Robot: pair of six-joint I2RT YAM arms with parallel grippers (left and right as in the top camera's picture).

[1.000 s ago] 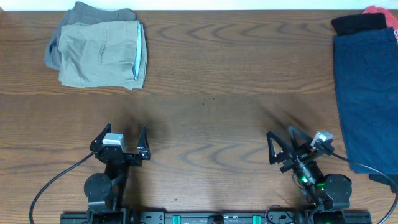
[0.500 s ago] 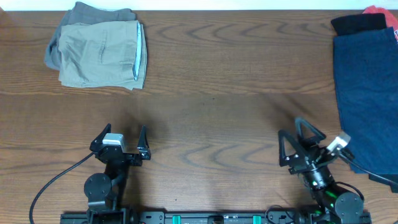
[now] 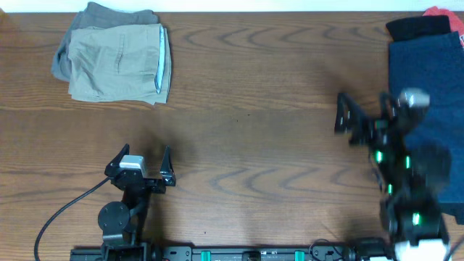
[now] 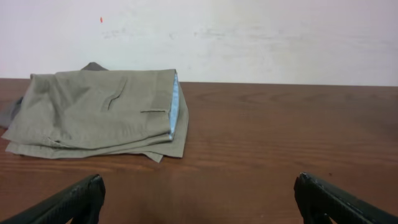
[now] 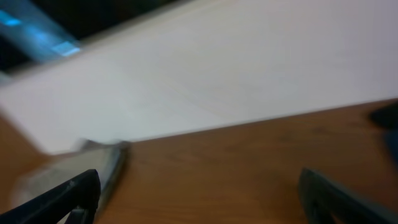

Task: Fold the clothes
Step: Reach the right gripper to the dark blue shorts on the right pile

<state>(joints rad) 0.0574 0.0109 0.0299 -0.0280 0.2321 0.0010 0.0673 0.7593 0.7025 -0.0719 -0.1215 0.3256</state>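
I can see the navy shorts' long edge (image 3: 391,77) free next to open wood, so I should keep moving my right gripper toward the edge's end (image 3: 393,56) by the black garment and close it there.
Dark navy shorts (image 3: 428,101) lie flat at the right edge of the table. My right gripper (image 3: 359,119) is open and empty, raised above the table just left of the navy shorts; its wrist view (image 5: 199,199) is blurred and shows only bare wood between the fingers. My left gripper (image 3: 140,163) is open and empty, low near the front left; in the left wrist view (image 4: 199,199) its fingers are spread over bare wood.
Folded khaki shorts (image 3: 116,61) lie on a grey garment at the back left, also in the left wrist view (image 4: 99,115). A black garment (image 3: 417,27) and a red cloth (image 3: 438,12) lie at the back right corner. A cable (image 3: 61,214) runs by the left arm.
My right arm has risen and swung away from the front edge toward the navy shorts, gripper still open. The left arm has not moved.
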